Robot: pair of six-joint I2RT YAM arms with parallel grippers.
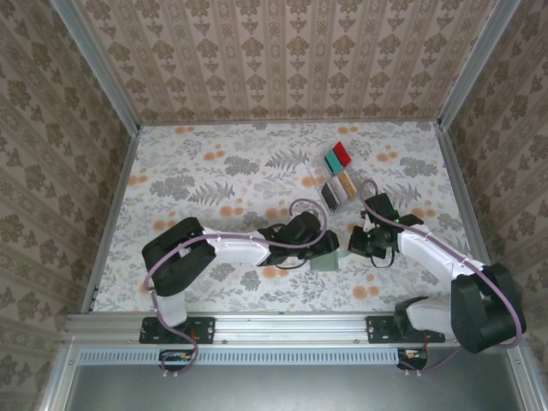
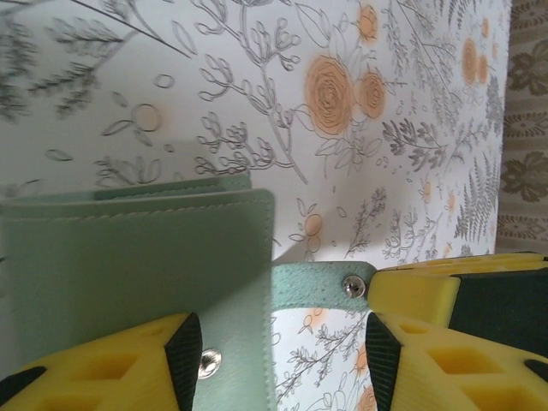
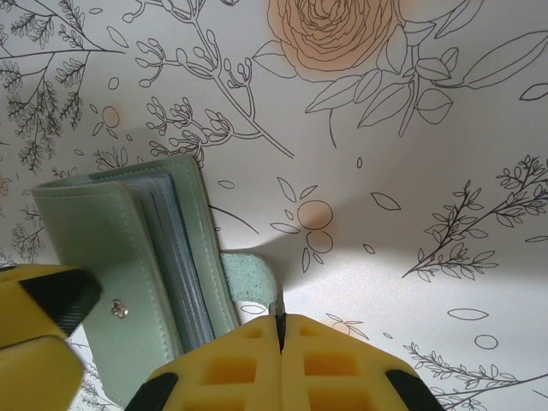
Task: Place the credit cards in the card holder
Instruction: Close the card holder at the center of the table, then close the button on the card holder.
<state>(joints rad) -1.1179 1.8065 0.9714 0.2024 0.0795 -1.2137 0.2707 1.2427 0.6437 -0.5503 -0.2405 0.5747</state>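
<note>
The card holder's cover is sticking up over its sleeves, so the robot's left gripper needs to hold the cover down while the right gripper folds the strap over it.
The grey-green card holder lies on the flowered table between my two grippers. In the left wrist view the card holder lies partly folded open. Its snap strap reaches to the right. My left gripper is open, with the holder's edge between its jaws and a gap at the right pad. My right gripper is shut on the end of the strap. The holder's inner sleeves show at its edge. The credit cards stand in a clear tray behind, apart from both grippers.
The clear divided tray sits at the back right with red, teal, tan and dark cards in it. Patterned walls enclose the table on three sides. My left gripper and right gripper face each other closely near the front middle.
</note>
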